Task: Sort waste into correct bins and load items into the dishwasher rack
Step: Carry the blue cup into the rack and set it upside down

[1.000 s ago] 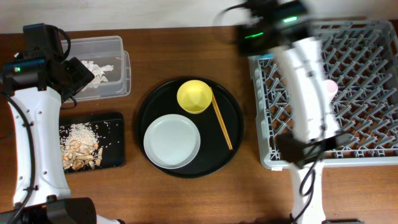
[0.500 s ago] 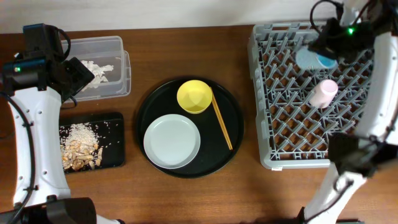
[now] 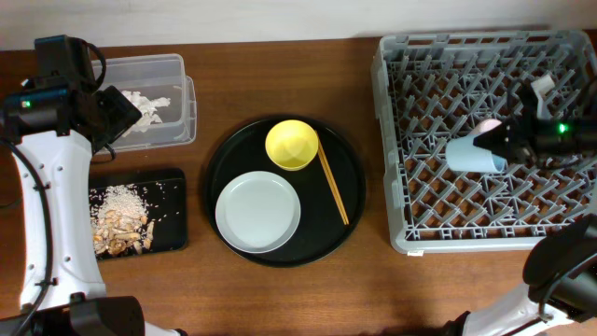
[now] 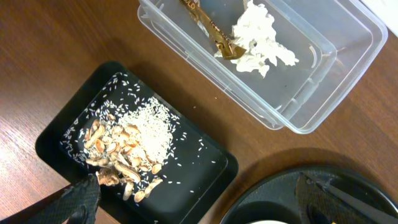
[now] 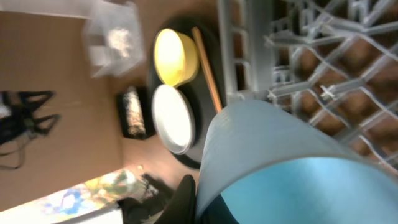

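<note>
The light-blue cup in the robot's right gripper is too close to the pink cup [image 3: 488, 125], so the robot should back the light-blue cup clear and then lower it into the rack's free wires [image 3: 476, 193].
My right gripper [image 3: 508, 142] is shut on the light-blue cup [image 3: 474, 155], holding it on its side over the grey dishwasher rack [image 3: 401, 201]; the cup fills the right wrist view [image 5: 292, 155]. A pink cup [image 3: 489, 125] lies in the rack just behind it. My left gripper [image 4: 199, 202] is open and empty above the black tray [image 4: 205, 174] of rice and brown food pieces [image 4: 134, 140]. The clear tub [image 4: 311, 106] holds crumpled white paper [image 4: 258, 40] and a brown-gold wrapper [image 4: 214, 31]. The grey plate [image 3: 258, 212], yellow bowl [image 3: 291, 144] and chopsticks [image 3: 333, 182] sit on the round black tray [image 3: 350, 149].
The rack takes up the right side of the wooden table [image 3: 280, 299]. The tub [image 3: 182, 112] and black tray [image 3: 173, 219] lie at the left near the left arm [image 3: 37, 187].
The right arm has swung from the rack's left edge across to its right side, carrying the light-blue cup down over the rack's middle beside the pink cup. The left arm has not moved.
</note>
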`<action>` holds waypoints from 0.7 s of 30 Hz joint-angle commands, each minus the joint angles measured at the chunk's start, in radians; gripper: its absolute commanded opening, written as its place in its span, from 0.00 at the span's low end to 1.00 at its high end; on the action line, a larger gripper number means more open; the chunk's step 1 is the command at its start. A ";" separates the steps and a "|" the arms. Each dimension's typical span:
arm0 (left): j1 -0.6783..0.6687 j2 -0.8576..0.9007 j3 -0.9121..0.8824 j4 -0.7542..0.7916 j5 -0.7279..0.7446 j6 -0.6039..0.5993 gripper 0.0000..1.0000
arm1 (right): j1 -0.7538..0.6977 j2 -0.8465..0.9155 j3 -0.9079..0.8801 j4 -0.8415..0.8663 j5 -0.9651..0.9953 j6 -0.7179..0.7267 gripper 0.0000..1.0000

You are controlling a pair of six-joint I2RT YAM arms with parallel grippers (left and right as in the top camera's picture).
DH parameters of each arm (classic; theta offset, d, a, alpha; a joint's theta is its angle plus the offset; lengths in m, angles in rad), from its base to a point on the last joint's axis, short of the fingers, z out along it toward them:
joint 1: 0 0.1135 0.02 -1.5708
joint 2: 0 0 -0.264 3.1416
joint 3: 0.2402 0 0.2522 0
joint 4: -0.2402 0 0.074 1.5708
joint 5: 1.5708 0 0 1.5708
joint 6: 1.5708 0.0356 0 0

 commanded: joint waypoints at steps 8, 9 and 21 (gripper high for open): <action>0.005 -0.013 0.008 0.002 -0.010 -0.006 0.99 | -0.143 0.063 -0.274 0.223 -0.269 -0.118 0.04; 0.005 -0.013 0.008 0.002 -0.010 -0.006 0.99 | -0.153 0.076 -0.282 0.223 -0.282 -0.118 0.04; 0.005 -0.013 0.008 0.002 -0.010 -0.006 0.99 | -0.098 0.128 -0.305 0.084 -0.395 -0.171 0.04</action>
